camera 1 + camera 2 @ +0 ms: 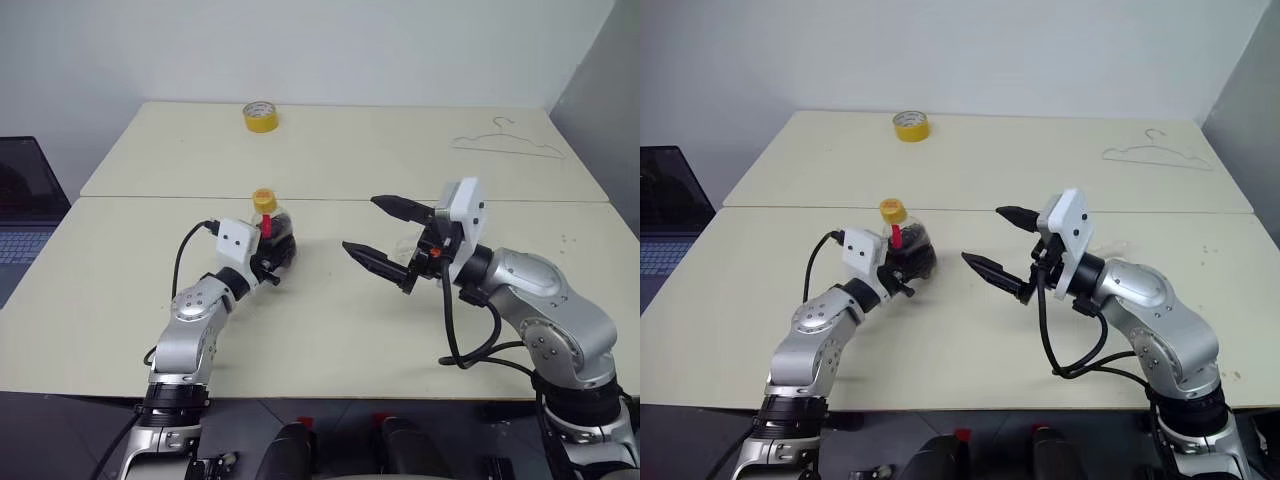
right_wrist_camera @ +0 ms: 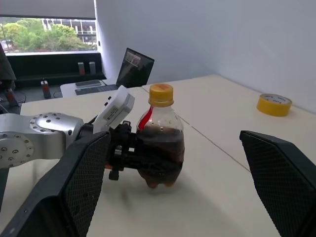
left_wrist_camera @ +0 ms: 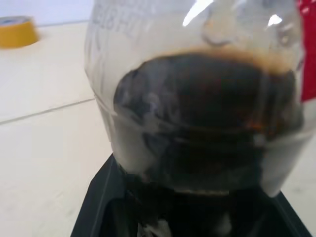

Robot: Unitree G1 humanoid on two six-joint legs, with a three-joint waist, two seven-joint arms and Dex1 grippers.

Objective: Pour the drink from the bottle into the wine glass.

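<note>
Next, my right gripper grips and turns the cap (image 2: 161,93) before pouring, because the yellow-orange cap closes the bottle's neck (image 2: 160,105) and my left gripper is holding the bottle's body.
The bottle (image 1: 270,222) stands upright left of the table's middle, with a yellow-orange cap, a red neck label and the dark drink (image 2: 160,148) filling its lower half. My left gripper (image 1: 280,252) is shut on the bottle's bulbous body from the near-left side. In the left wrist view the bottle (image 3: 197,123) sits right between the fingers. My right gripper (image 1: 358,222) hangs open in the air to the right of the bottle, pointing at it with a clear gap between them. I cannot make out the wine glass; my right hand covers the table behind it.
A yellow tape roll (image 1: 260,116) lies at the table's far edge. A wire hanger (image 1: 505,145) lies at the far right. A laptop (image 1: 25,200) sits beyond the table's left edge. A seam (image 1: 340,199) crosses the cream table behind the bottle.
</note>
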